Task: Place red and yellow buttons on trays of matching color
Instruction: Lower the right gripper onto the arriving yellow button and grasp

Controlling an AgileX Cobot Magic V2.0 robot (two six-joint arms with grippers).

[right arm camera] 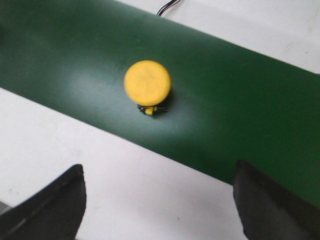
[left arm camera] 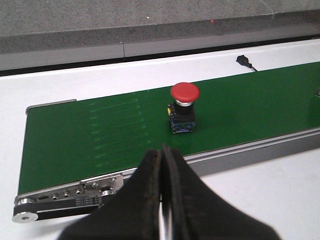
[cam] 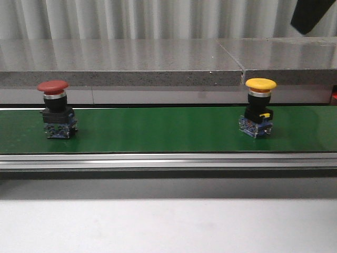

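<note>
I should expect the trays beside the ledge, past the belt, when I carry the yellow button [cam: 258, 108] over, because a red corner [cam: 334, 98] peeks out there.
The red button [cam: 53, 86] stands upright on the left part of the green conveyor belt [cam: 158, 129], the yellow button [cam: 260, 84] upright on its right part. In the left wrist view the red button [left arm camera: 184, 93] sits on the belt well beyond my left gripper [left arm camera: 163, 150], whose fingers are pressed together with nothing between them. My right gripper [right arm camera: 159, 172] hangs high, wide open, over the white table edge, with the yellow button [right arm camera: 147, 82] seen from above on the belt beyond it. No trays are in view but for a bit of a red one at the right edge.
A grey stone ledge [cam: 121, 63] runs behind the belt. The belt's metal rail [cam: 168, 161] borders its near side, with white table [cam: 168, 226] in front. The belt's end roller [left arm camera: 30, 212] lies near my left gripper. A dark arm part [cam: 313, 13] shows at the upper right.
</note>
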